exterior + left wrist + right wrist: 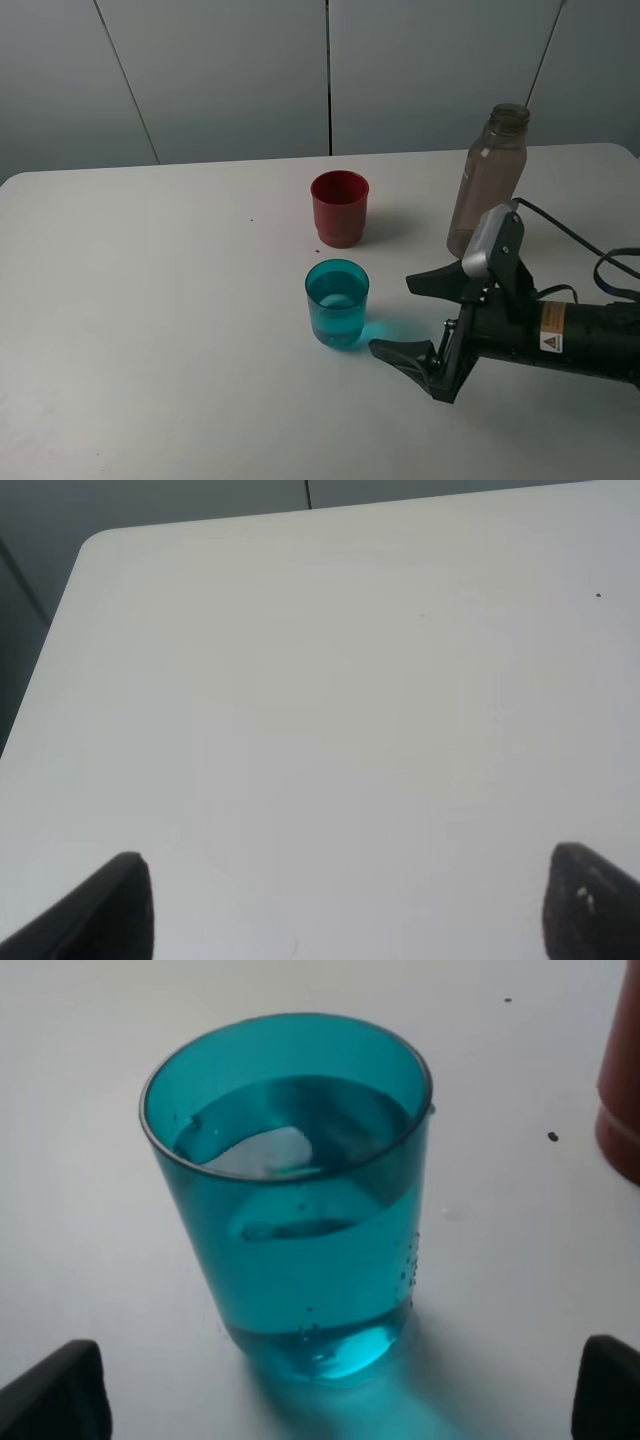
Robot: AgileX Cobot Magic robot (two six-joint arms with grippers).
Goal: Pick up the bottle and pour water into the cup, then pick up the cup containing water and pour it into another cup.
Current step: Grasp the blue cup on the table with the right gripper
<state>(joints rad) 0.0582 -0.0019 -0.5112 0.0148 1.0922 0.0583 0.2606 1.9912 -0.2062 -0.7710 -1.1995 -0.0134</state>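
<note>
The teal cup's base [338, 340] is near my right gripper's open fingers, which are low, so next I lift them first and then move in around the cup's upper side [337, 292].
The teal cup [337, 303] stands upright near the table's middle and holds water; the right wrist view shows it close up [295, 1200], roughly half to two-thirds full. The red cup [339, 208] stands upright just behind it; only its edge shows in the right wrist view [620, 1090]. The smoky-grey bottle [488, 180] stands upright, uncapped, at the back right. My right gripper [395, 318] is open, just right of the teal cup, jaws spread wide and facing it, not touching. My left gripper [345, 905] is open over bare table, out of the exterior view.
The white table [150, 300] ends at a rounded far-left corner seen in the left wrist view [95, 545]. Grey wall panels [230, 70] stand behind it. A black cable [575, 240] trails from the right arm near the bottle.
</note>
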